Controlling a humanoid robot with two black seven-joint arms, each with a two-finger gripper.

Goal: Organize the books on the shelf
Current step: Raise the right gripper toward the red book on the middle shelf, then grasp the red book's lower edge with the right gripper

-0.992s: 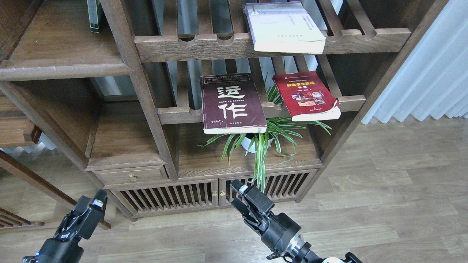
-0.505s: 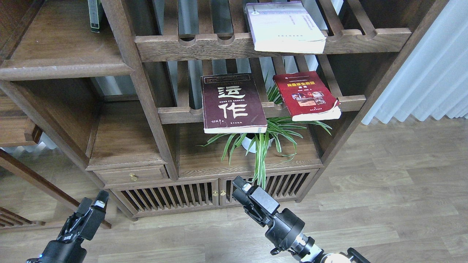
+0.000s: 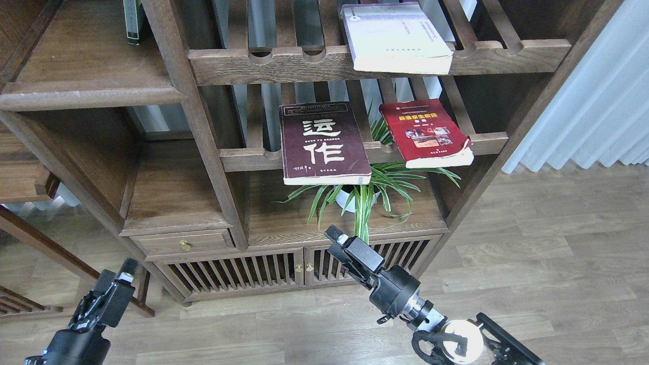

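Note:
The overhanging edge [image 3: 440,160] sticks straight out past the rail, so I expect the bright red book [image 3: 424,131] to stay flat and closed when the robot carries it by a corner.
A dark maroon book [image 3: 324,144] with big white characters lies on the lower slatted rack and overhangs its front rail. A bright red book [image 3: 428,133] with a cover photo lies to its right on the same rack. A pale white-lavender book [image 3: 395,36] lies on the upper slatted rack. The solid plank shelf [image 3: 86,76] is at the upper left. My left gripper [image 3: 115,271] is low at the bottom left, open and empty. My right gripper [image 3: 333,243] is open and empty in front of the cabinet doors, below the maroon book.
A dark green book [image 3: 133,20] stands upright at the back of the plank shelf. A potted spider plant [image 3: 362,195] stands under the lower rack. The base has slatted cabinet doors [image 3: 238,274] and a small drawer [image 3: 182,242]. A white curtain [image 3: 598,101] hangs at the right.
My right gripper has moved forward and slightly right toward the cabinet front. My left gripper has moved a little left. The books have not moved.

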